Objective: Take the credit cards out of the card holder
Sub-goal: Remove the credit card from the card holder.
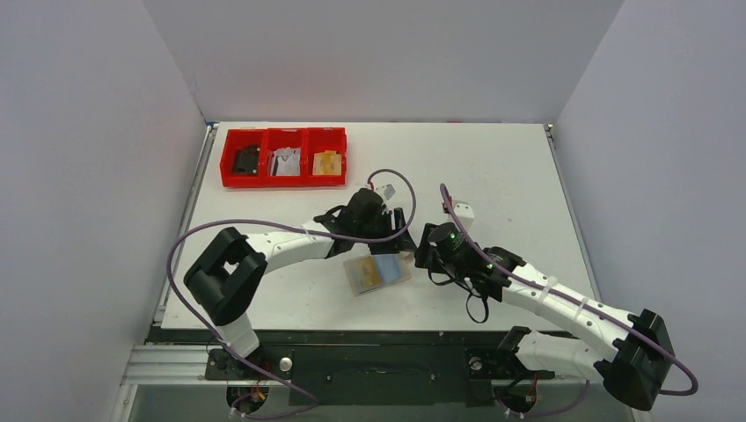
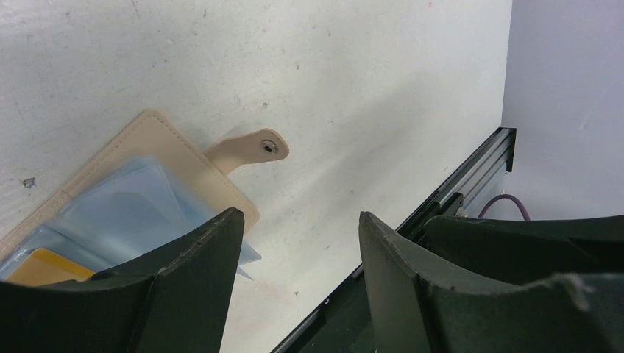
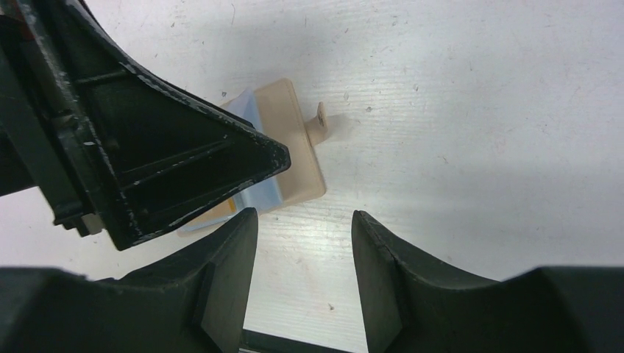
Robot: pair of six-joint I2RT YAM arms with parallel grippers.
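The robot's left gripper takes up the room at the card holder's snap tab end (image 2: 200, 163), so it should push down the card holder's opposite end (image 1: 356, 279) while the right gripper slides the yellow card.
The tan card holder (image 1: 376, 273) lies open and flat on the white table, its snap tab (image 2: 254, 149) sticking out. Pale blue clear plastic sleeves (image 2: 125, 213) and a yellow credit card (image 2: 44, 266) rest in it. My left gripper (image 2: 298, 217) hovers over the holder's far edge, open with only bare table between its fingers. My right gripper (image 3: 304, 215) is just right of the holder (image 3: 294, 140), also open and empty. In the top view, the left gripper (image 1: 398, 236) and the right gripper (image 1: 426, 253) stand close together over the holder's right end.
A red three-compartment tray (image 1: 283, 157) with small items sits at the table's far left. The table's front edge and a black rail (image 2: 412, 243) run close to the holder. Purple cables (image 1: 400, 189) loop above both arms.
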